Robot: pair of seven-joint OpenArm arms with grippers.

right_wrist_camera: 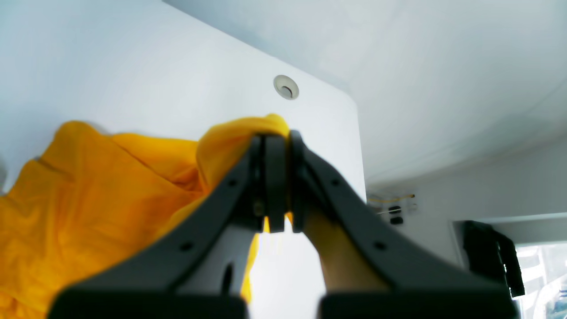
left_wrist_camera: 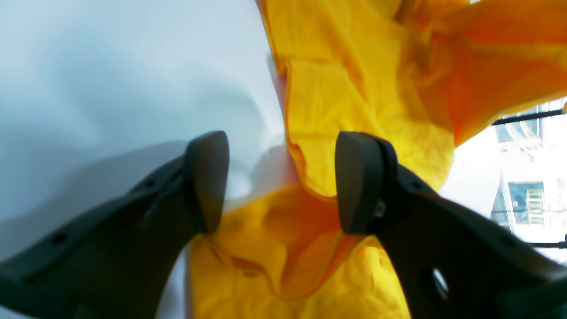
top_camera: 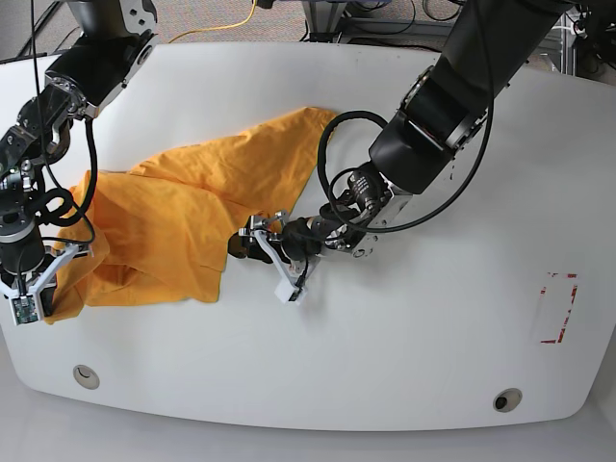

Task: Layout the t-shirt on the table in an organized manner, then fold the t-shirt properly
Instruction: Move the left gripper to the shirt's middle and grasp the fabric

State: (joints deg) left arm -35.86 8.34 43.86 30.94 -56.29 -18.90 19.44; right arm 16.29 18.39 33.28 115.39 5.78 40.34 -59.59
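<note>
The t-shirt's upper edge (left_wrist_camera: 300, 165) runs into the open fingers of my left gripper, so I should carry on moving toward the t-shirt until the fingers close on that edge (top_camera: 227, 216).
The orange-yellow t-shirt (top_camera: 183, 207) lies crumpled on the left half of the white table (top_camera: 414, 327). My left gripper (top_camera: 264, 258) is open at the shirt's right edge. In the left wrist view its fingers (left_wrist_camera: 207, 181) straddle a rumpled fold of the t-shirt (left_wrist_camera: 354, 79), and the left gripper (left_wrist_camera: 283, 184) holds nothing. My right gripper (top_camera: 35, 292) is at the shirt's lower left corner. In the right wrist view the right gripper (right_wrist_camera: 274, 148) is shut on a bunched edge of the t-shirt (right_wrist_camera: 97, 190), above the table (right_wrist_camera: 168, 66).
A red tape outline (top_camera: 558, 308) marks the table's right side. Grey grommets (top_camera: 85, 375) (top_camera: 507, 398) sit near the front edge; one grommet (right_wrist_camera: 286, 86) shows beyond the right gripper. A yellow cable (top_camera: 226, 24) runs behind the table's far edge.
</note>
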